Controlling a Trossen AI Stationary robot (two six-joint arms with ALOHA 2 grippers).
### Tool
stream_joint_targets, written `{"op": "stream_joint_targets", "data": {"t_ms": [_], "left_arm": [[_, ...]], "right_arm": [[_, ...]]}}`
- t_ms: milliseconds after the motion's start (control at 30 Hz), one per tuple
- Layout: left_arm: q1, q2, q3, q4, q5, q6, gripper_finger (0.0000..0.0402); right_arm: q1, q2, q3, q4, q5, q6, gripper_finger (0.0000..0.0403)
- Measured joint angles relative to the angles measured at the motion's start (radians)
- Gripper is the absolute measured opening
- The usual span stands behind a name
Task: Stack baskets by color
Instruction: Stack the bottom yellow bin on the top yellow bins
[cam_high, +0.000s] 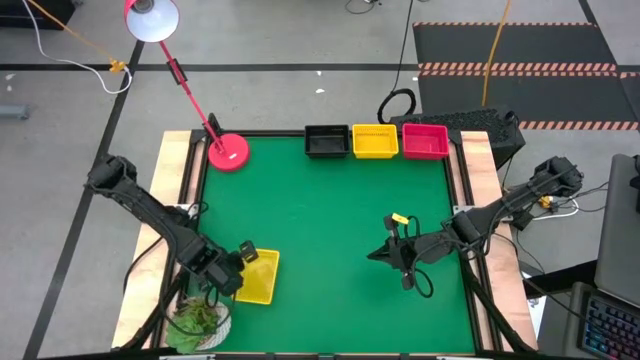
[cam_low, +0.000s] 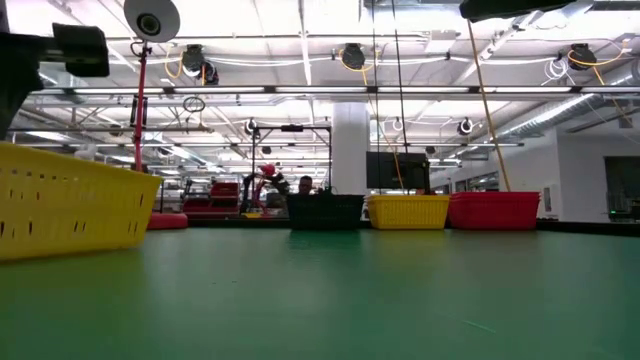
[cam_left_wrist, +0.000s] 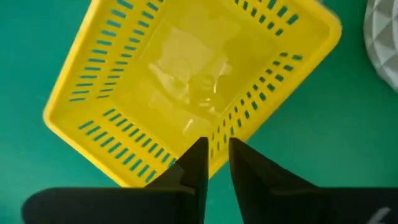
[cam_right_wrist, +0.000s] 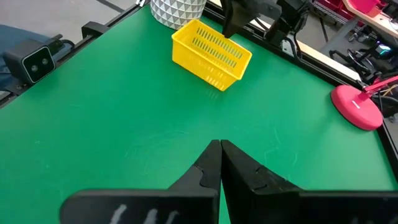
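The yellow basket's rim (cam_left_wrist: 218, 163) sits at an angle beneath my left gripper's fingers, so I'll open them, align them with the basket's long side (cam_left_wrist: 275, 102), and grip before lifting.
A yellow basket (cam_high: 260, 280) (cam_left_wrist: 186, 81) sits on the green mat near the table's near left corner; it also shows in the low view (cam_low: 65, 205). My left gripper (cam_high: 243, 257) (cam_left_wrist: 216, 152) reaches down over its left wall, not shut on it. A black basket (cam_high: 327, 141), a second yellow basket (cam_high: 375, 141) and a red-pink basket (cam_high: 425, 141) stand side by side at the far edge. My right gripper (cam_high: 382, 255) (cam_right_wrist: 220, 146) hangs shut above the mat at the near right, with nothing in it. My left gripper has its two fingers over the yellow basket's long left wall (cam_left_wrist: 217, 134), with nothing between them. The fingers come from above, pointing steeply down, and hang above the rim. The basket's bottom rests on the mat.
A potted plant in a white pot (cam_high: 200, 320) stands just near and left of the near yellow basket. A pink lamp base (cam_high: 228, 152) sits at the far left, its arm leaning out past the far edge. Bare green mat (cam_high: 330, 220) lies in the middle.
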Motion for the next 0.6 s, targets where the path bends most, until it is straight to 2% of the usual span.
{"op": "stream_joint_targets", "data": {"t_ms": [167,367,600], "left_arm": [[-0.023,0.000,0.000,-0.004,-0.098,0.027,0.0103],[-0.028,0.005,0.000,-0.018,-0.058,0.068,0.0146],[-0.025,0.026,-0.020,-0.029,-0.052,0.104,0.0137]], "right_arm": [[0.000,0.000,0.000,0.000,0.000,0.000,0.0000],[0.000,0.000,0.000,0.000,0.000,0.000,0.0000],[0.000,0.000,0.000,0.000,-0.001,0.000,0.0000]]}}
